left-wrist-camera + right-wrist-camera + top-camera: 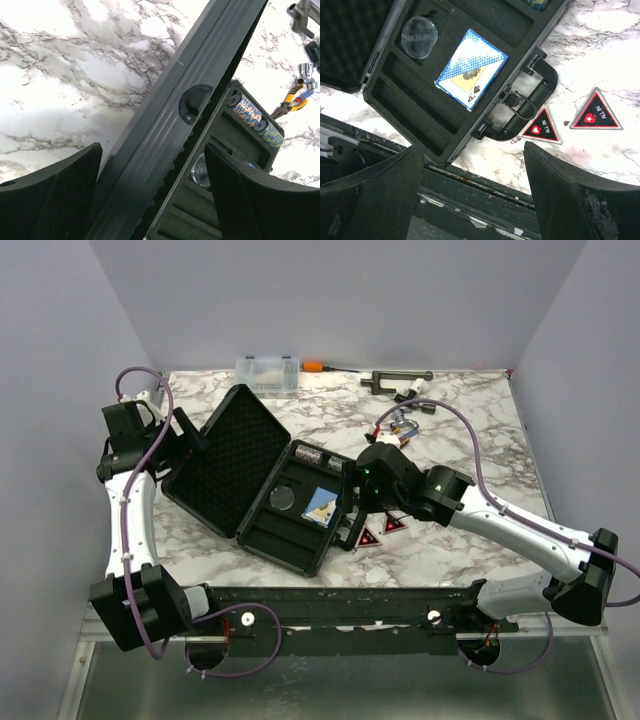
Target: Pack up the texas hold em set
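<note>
The card deck lies at a slant in the tray. Next, my right gripper closes and gives the deck's edge facing the clear disc a small push before the lid shuts.
The black briefcase lies open in the middle of the table, its foam-lined lid tilted up to the left and its tray on the right. The blue-faced card deck and the clear disc sit in the tray. Two red-black triangles lie on the marble beside the handle. My left gripper is open, its fingers astride the lid's rim. My right gripper is open and empty, above the tray's near right corner.
A clear plastic compartment box, an orange-handled screwdriver and dark hand tools lie along the back. Pliers lie right of the case. Patterned rolls fill the tray's far slot. A black rail runs along the front edge.
</note>
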`<state>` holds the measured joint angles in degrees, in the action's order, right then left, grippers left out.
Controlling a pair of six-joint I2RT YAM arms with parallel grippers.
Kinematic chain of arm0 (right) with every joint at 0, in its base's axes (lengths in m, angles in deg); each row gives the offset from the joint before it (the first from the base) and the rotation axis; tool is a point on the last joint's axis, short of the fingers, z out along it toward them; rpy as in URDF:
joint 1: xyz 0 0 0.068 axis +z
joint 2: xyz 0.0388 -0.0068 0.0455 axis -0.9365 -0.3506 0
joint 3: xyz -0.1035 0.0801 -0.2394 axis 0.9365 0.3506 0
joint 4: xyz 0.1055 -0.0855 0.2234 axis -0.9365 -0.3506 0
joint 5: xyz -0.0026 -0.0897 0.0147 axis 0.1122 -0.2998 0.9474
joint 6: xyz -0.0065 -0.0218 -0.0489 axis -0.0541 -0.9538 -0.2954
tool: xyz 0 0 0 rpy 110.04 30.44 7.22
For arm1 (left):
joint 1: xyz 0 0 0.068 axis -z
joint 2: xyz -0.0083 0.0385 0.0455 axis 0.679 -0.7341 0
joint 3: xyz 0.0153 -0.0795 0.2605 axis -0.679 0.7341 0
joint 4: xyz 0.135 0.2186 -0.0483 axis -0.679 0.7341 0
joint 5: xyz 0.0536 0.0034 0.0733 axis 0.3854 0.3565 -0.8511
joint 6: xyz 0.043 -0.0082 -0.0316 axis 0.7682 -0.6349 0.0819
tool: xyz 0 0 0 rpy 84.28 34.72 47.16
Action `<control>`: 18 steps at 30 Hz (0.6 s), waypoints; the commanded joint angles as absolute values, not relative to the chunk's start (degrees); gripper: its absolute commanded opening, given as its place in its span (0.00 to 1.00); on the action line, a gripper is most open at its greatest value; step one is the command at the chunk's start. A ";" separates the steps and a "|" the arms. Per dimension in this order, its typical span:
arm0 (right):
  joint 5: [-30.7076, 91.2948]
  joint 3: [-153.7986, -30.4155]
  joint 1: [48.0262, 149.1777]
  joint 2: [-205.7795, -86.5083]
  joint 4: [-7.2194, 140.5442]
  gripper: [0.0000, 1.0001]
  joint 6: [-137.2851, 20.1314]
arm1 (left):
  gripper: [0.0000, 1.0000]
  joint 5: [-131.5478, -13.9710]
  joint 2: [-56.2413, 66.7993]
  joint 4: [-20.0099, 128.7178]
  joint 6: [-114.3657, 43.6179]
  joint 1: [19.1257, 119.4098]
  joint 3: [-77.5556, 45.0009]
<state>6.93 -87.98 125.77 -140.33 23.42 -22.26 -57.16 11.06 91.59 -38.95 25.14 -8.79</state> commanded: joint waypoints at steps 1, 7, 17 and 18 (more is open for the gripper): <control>4.67 -86.44 125.99 -138.07 21.85 0.83 -21.46 | 0.81 -49.30 8.93 92.14 -39.50 25.36 -7.31; 4.68 -83.91 125.99 -136.42 22.05 0.83 -20.73 | 0.60 -48.36 11.56 91.47 -40.32 27.32 -6.00; 9.94 -77.01 125.99 -139.06 29.65 0.70 -20.97 | 0.27 -53.67 20.62 88.98 -37.76 37.25 -3.24; 9.99 -77.17 125.99 -139.80 30.25 0.69 -21.28 | 0.25 -54.39 21.01 88.89 -37.46 37.80 -3.92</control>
<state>7.91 -77.99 125.77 -137.64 25.28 -21.23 -55.31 17.73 90.52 -34.25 34.52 -2.43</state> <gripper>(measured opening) 0.705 0.353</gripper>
